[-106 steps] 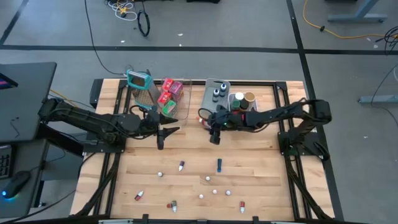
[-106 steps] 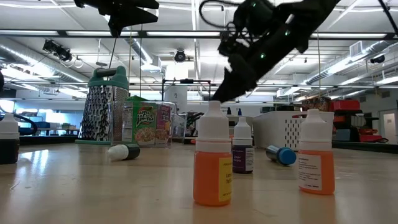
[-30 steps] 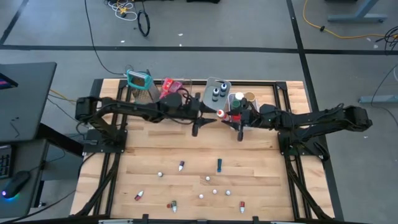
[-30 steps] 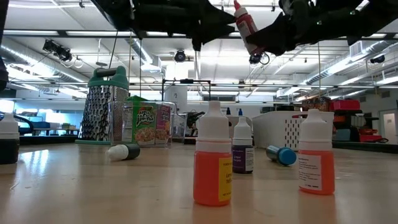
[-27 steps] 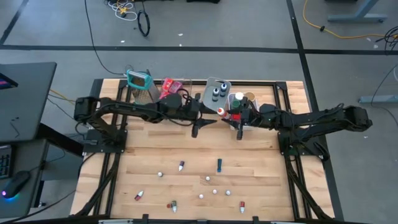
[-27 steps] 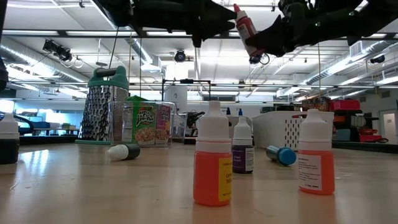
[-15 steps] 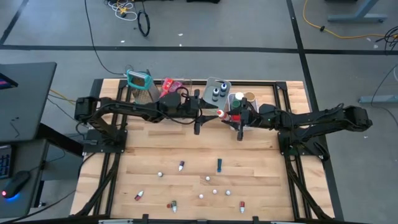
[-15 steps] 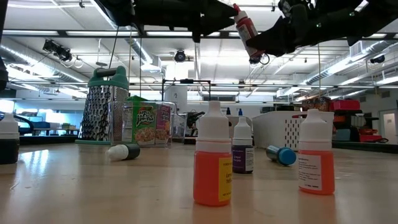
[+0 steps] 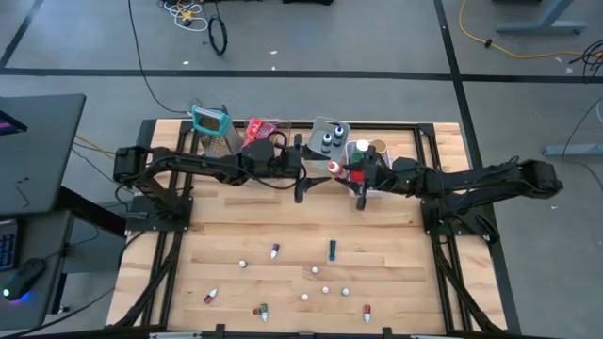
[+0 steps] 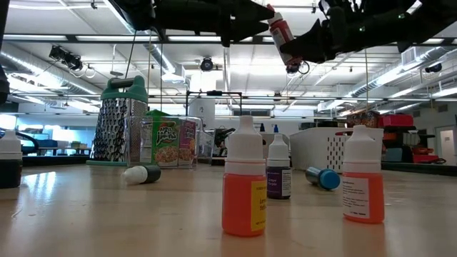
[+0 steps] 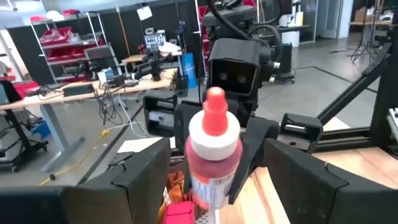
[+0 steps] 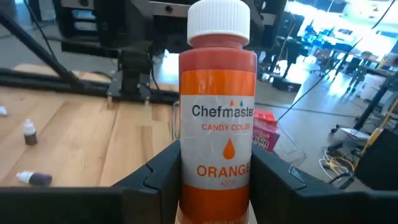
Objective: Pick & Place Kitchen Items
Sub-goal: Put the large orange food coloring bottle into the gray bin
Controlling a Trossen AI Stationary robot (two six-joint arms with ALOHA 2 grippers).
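Note:
Next, my left gripper takes the cap end [image 10: 275, 19] and lowers the bottle into the grey bin, because my right gripper is holding the bottle by its lower body [image 10: 285, 43], and that part must go in first.
A small orange-red candy-colour bottle [image 12: 217, 118] with a white cap and a red tip is in the air over the table's far middle [image 9: 337, 170]. My right gripper [image 12: 216, 186] is shut on it, reaching in from the table's right [image 9: 356, 177]. My left gripper [image 11: 217, 183] is open and comes from the left [image 9: 302, 182]. Its two fingers stand on either side of the bottle's cap end [image 11: 214, 127] without touching it. In the low view the bottle [image 10: 279, 30] is tilted high above the table. My right gripper pinches the bottle's lower body [image 12: 217, 171] between its two fingers [image 12: 158, 180], one on each side of the label. It comes about level from the table's right. The bottle is lifted clear, tilted with its cap up and toward the left arm.
At the far edge stand a teal-framed grater [image 9: 211, 126], a clear bin with red and pink packets [image 9: 260, 141], a grey bin with white-capped, blue-tipped bottles [image 9: 328, 139] and a white bin with jars [image 9: 370, 151]. Several little bottles [image 9: 275, 250] lie scattered over the near half.
My left gripper has edged toward the table's right and closer to the bottle's cap, staying open. The bottle in my right gripper has tipped slightly more toward the left arm.

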